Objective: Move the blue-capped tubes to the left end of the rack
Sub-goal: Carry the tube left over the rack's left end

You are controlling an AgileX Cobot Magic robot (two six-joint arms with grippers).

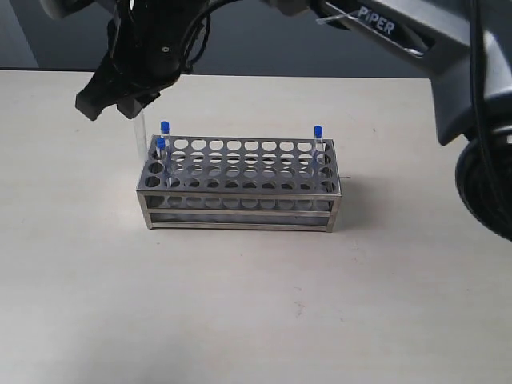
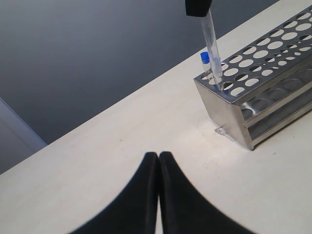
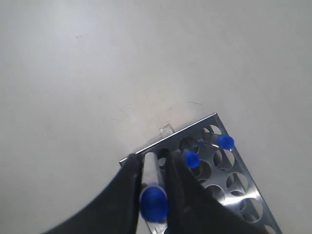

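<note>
The held tube's clear end points down close to the open hole [image 1: 154,169] next to the standing tubes, so the robot's right gripper should go on lowering until the tube is seated.
The steel rack [image 1: 240,210] stands mid-table. My right gripper [image 1: 128,102] reaches across to its left end and is shut on a blue-capped tube [image 1: 138,134], held upright with its lower end still above the rack's left edge. In the right wrist view the fingers [image 3: 130,170] clamp the clear tube [image 3: 150,169] just below its blue cap [image 3: 154,202]. Two more blue-capped tubes [image 1: 165,126] [image 1: 160,144] stand in holes at the left end, and one [image 1: 318,131] stands at the far right corner. My left gripper [image 2: 159,156] hovers shut and empty over bare table, away from the rack [image 2: 229,114].
A small clear fragment [image 2: 222,130] lies on the table by the rack's left corner. The right arm's black links [image 1: 448,64] span the top of the exterior view. The table's far edge [image 1: 264,74] runs behind the rack.
</note>
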